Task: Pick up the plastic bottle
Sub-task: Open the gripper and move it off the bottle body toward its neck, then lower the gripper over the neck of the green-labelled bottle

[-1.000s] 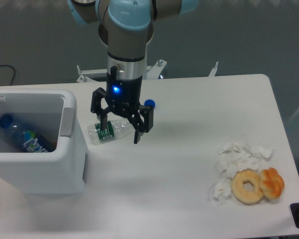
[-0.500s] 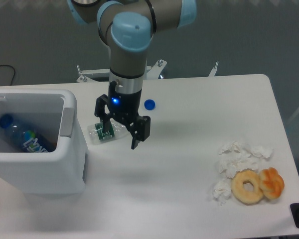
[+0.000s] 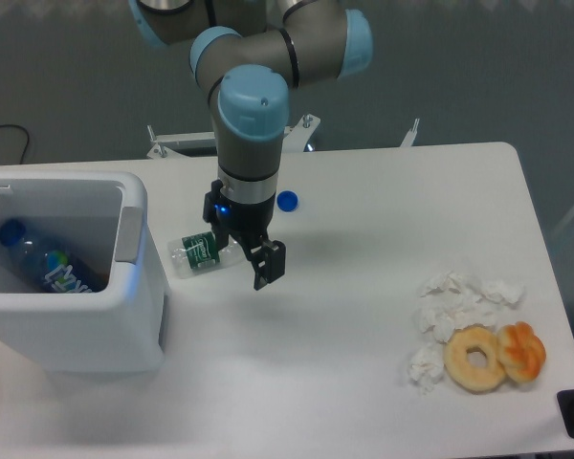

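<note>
The plastic bottle (image 3: pixel 202 251) should stay level and point out to the side when I pick it up by its neck end, because the clear far end (image 3: pixel 179 255) looks empty.
The plastic bottle (image 3: pixel 197 252) lies on its side on the white table, just right of the white bin. It is clear, with a dark green label band and no cap. My gripper (image 3: pixel 239 239) hangs well above the bottle's right end, open, with one finger (image 3: pixel 268 264) in front of the bottle and the other in view at the left, over the bottle. The bottle's right end is hidden under the gripper. I cannot tell whether the fingers touch it.
A white bin (image 3: pixel 139 316) at the left holds a bottle with a blue cap and blue label (image 3: pixel 48 266). A loose blue cap (image 3: pixel 287 201) lies behind the gripper. Crumpled tissues (image 3: pixel 459 296) and a doughnut and a bread roll (image 3: pixel 493 356) lie at the front right.
The gripper has turned about its vertical axis and come down closer to the bottle. The bottle has not moved.
</note>
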